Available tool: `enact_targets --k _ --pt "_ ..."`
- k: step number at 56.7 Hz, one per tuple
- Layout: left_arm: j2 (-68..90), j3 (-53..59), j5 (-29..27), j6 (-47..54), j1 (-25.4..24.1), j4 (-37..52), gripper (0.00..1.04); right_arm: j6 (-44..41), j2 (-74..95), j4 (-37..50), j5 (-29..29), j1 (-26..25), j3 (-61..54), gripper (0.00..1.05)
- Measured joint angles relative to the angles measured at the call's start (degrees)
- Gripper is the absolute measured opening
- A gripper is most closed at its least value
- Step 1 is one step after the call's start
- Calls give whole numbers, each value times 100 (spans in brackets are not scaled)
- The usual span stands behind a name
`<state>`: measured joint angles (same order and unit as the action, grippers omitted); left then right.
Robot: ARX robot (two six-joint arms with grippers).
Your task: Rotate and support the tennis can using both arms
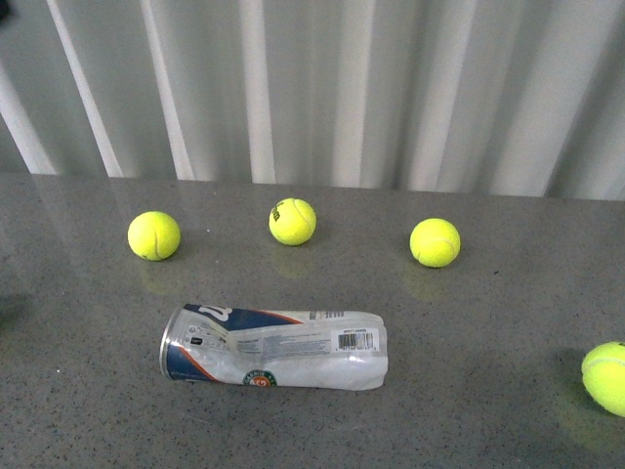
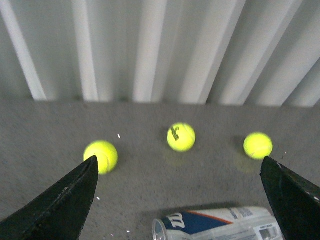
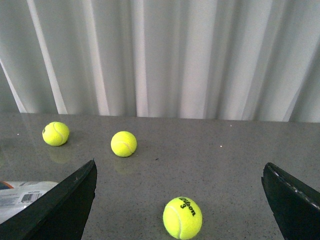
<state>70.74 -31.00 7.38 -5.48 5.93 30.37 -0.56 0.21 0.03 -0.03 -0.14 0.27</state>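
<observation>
My gripper will turn the tennis can up, and it will stand upright with a bent middle, because the tennis can's side caves (image 1: 278, 349) in behind its silver rim (image 1: 227, 340).
The tennis can (image 1: 275, 347) lies on its side on the grey table, silver rim to the left, clear crumpled end to the right. Neither arm shows in the front view. In the left wrist view the can (image 2: 220, 225) lies below and between the spread black jaws of my left gripper (image 2: 179, 165), which is open and holds nothing. My right gripper (image 3: 180, 170) is open too, with a tennis ball (image 3: 182, 218) on the table between its jaws and the can's end (image 3: 22, 197) at the picture's edge.
Three tennis balls (image 1: 153, 235) (image 1: 292, 221) (image 1: 435, 242) sit in a row behind the can. Another ball (image 1: 605, 377) rests at the right edge. A white pleated curtain (image 1: 322, 88) closes off the back of the grey table (image 1: 488, 322).
</observation>
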Motion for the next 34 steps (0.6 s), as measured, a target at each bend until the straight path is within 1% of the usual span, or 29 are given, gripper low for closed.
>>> enact_targets --k 1,3,7,11,15,22,29,34 --pt "186 -70 17 -9 17 17 98 0 0 0 -2 0 0 98" --pt "1056 -382 155 -92 94 28 98 0 0 0 -2 -2 0 98" --pt "2111 -754 133 -131 184 74 98 0 0 0 -4 -2 0 98" --pt "2852 -1062 227 -251 208 52 98 0 0 0 -4 -2 0 98" --pt "3508 -1373 203 -269 205 13 98 0 0 0 -2 0 0 98" --pt "4151 -1735 160 -326 118 -52 98 0 0 0 -2 0 0 98" --pt "4301 -1963 164 -304 -70 -262 98 0 0 0 -4 -2 0 98" --pt "4251 -2094 343 -280 -278 -570 98 0 0 0 -4 0 0 98"
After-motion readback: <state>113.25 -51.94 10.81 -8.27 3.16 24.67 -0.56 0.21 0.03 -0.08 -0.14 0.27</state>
